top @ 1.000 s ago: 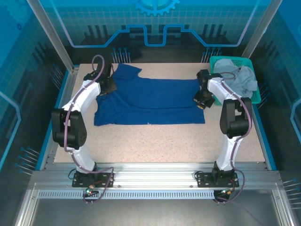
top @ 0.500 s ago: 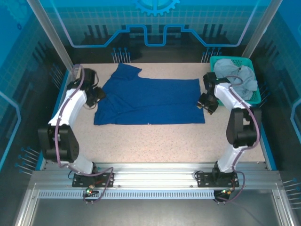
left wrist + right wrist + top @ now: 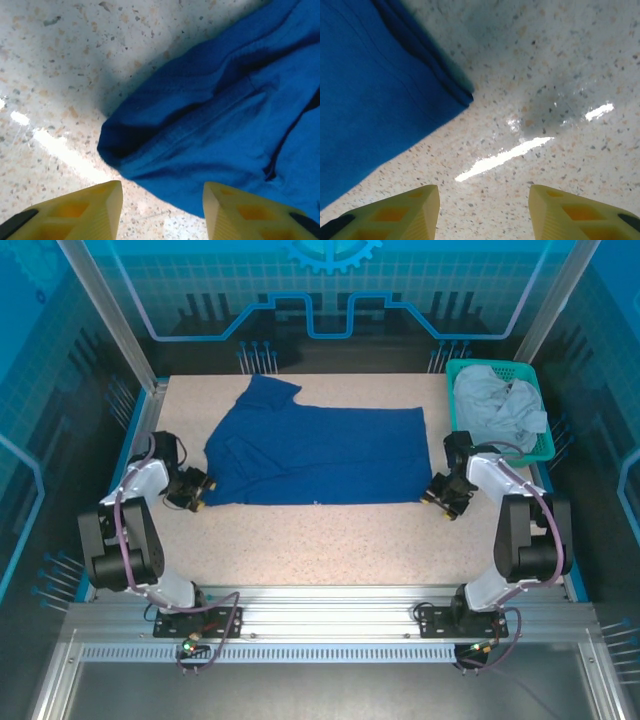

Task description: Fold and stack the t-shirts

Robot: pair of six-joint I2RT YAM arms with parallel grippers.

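The blue t-shirt's sleeve (image 3: 269,392) is close to the far edge of the table, so my left gripper and my right gripper need to pull the t-shirt's near corners (image 3: 217,498) toward me before they fold it.
A royal blue t-shirt (image 3: 320,455) lies folded flat across the back half of the table, one sleeve pointing toward the far left. A light grey t-shirt (image 3: 497,408) is bunched up in the basket. My left gripper (image 3: 200,493) hovers low at the blue shirt's near-left corner, open and holding nothing. In the left wrist view the blue shirt's rumpled corner (image 3: 215,120) lies just ahead of the left gripper (image 3: 162,210). My right gripper (image 3: 440,502) stands open beside the near-right corner. The right wrist view shows that corner of the blue t-shirt (image 3: 375,85) ahead-left of the right gripper (image 3: 484,212), bare table between the fingers.
The teal mesh basket (image 3: 549,445) stands at the far right corner of the speckled table (image 3: 330,540). Blue raised edges border the table left and right. Bare tabletop stretches from the shirt's near hem to the arm bases.
Both grippers have opened, let go of the blue shirt and drawn back toward the near side. The left one went from the far-left sleeve to the near-left corner. The shirt lies flatter.
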